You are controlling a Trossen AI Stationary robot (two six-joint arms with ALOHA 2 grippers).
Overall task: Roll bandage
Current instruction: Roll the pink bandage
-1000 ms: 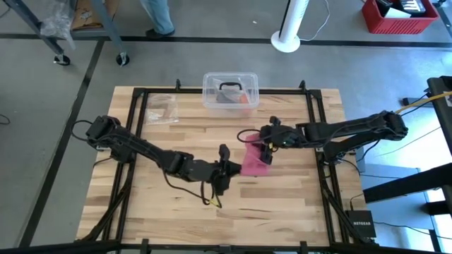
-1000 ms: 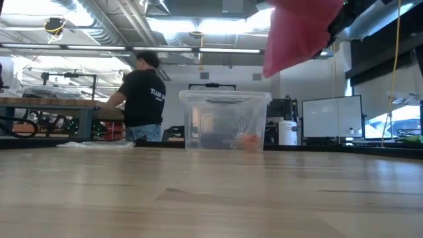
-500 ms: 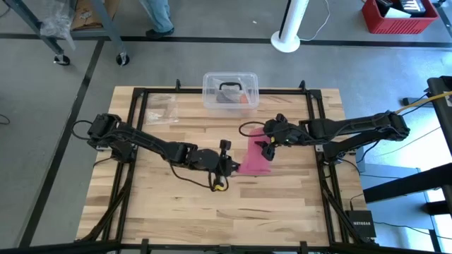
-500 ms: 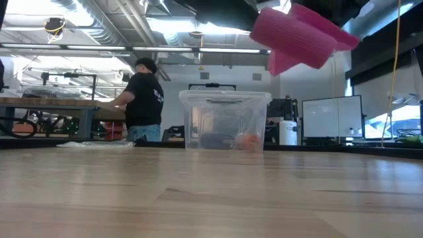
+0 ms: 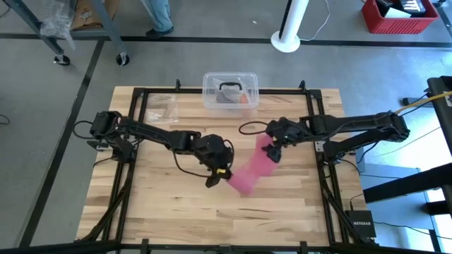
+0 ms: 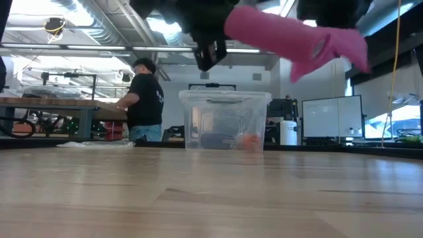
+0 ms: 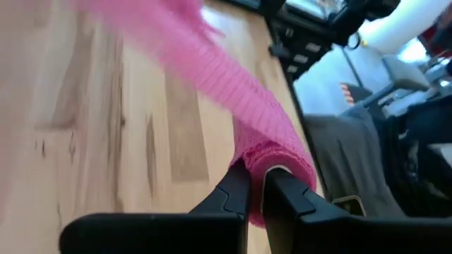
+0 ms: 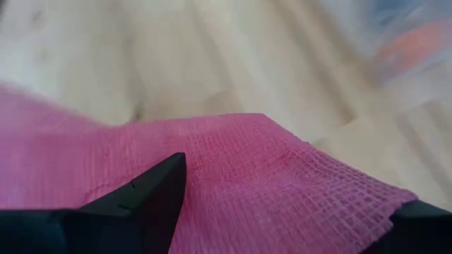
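Observation:
Next, I move my right gripper clear of the bandage's loose flap [image 6: 346,51], hang the bandage flat, then regrip and stretch it before rolling, since the pink bandage [image 6: 281,34] curls between my grippers.
The pink bandage [image 5: 251,169] hangs in the air as a strip stretched between my two grippers, above the middle of the wooden table [image 5: 282,212]. It also shows high up in the low view [image 6: 277,33]. My left gripper [image 5: 224,171] is shut on its rolled near-left end. Its far-right end rests on my open right gripper, and a loose flap [image 6: 353,49] hangs beyond that gripper. My left gripper pinches the bandage's rolled end [image 7: 277,164] between its two fingers, several layers thick. The strip runs away from the fingers at a slant, drawn fairly straight and clear of the table. My right gripper is wide open, with the strip resting on its fingers near the other end [image 8: 268,169]. The cloth spreads between and over its fingers [image 8: 152,190] and hides the place of contact. This end is lifted clear.
A clear plastic box with a black handle [image 5: 230,90] stands at the table's far edge, seen also in the low view [image 6: 225,122]. A small clear bag [image 5: 162,107] lies far left. A person [image 6: 142,99] stands in the room behind.
The bandage was already held by my left gripper, higher up than now. Its lower end has been carried toward the table's near edge, so the strip now stretches slanting between both grippers. My left gripper has turned and gone a little toward the near edge. My right gripper has shifted slightly right.

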